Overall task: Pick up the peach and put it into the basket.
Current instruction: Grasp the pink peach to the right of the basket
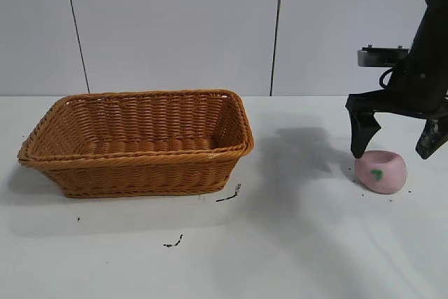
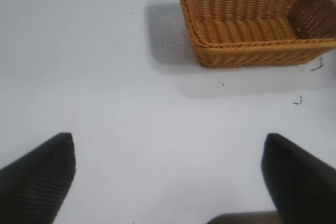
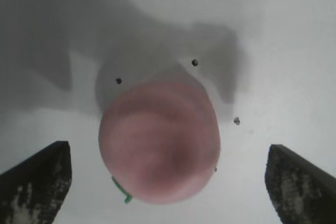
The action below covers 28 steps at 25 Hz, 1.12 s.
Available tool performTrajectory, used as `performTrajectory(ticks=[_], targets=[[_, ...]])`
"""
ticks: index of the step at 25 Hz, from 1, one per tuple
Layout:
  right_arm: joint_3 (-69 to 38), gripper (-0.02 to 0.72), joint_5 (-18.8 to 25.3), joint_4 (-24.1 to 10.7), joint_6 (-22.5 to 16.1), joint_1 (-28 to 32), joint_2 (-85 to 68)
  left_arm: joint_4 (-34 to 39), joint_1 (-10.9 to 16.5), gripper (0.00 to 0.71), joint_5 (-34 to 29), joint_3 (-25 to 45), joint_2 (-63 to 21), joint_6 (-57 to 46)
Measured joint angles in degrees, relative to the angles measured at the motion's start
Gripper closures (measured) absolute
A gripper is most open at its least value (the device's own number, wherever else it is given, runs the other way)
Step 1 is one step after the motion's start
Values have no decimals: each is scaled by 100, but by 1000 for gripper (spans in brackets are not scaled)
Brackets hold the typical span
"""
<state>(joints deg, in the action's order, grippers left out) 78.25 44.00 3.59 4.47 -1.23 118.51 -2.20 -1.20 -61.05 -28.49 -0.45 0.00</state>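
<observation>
My gripper will squeeze the peach [image 1: 381, 173] narrow between its fingers so it bulges past them when I carry it, because a shallow dent [image 1: 379, 162] sinks into the peach's top.
The pale pink peach [image 1: 380, 171] with a green leaf mark lies on the white table at the right. My right gripper [image 1: 395, 150] hangs open just above and behind it, one finger to each side. In the right wrist view the peach [image 3: 159, 142] lies between the spread fingers [image 3: 37, 182], untouched. The orange-brown wicker basket [image 1: 136, 161] stands at the left, empty. The basket also shows in the left wrist view [image 2: 252, 48]. My left gripper [image 2: 168, 177] is open over bare table, away from the basket, and is outside the exterior view.
Small dark specks and scuff marks [image 1: 229, 195] lie on the table in front of the basket and around the peach. The white table [image 1: 294, 243] stretches between basket and peach. A panelled wall stands behind.
</observation>
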Motion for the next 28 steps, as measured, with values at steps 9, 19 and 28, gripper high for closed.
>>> performTrajectory(ticks=[9,19,28], targets=[[0,8,-350,35,0,0,334,0,0,17,0,0,0,0],[0,226,-279,78,0,0,345,0,0,17,0,0,0,0],[44,715,-101,91,55,0,300,0,0,17,0,0,0,0]])
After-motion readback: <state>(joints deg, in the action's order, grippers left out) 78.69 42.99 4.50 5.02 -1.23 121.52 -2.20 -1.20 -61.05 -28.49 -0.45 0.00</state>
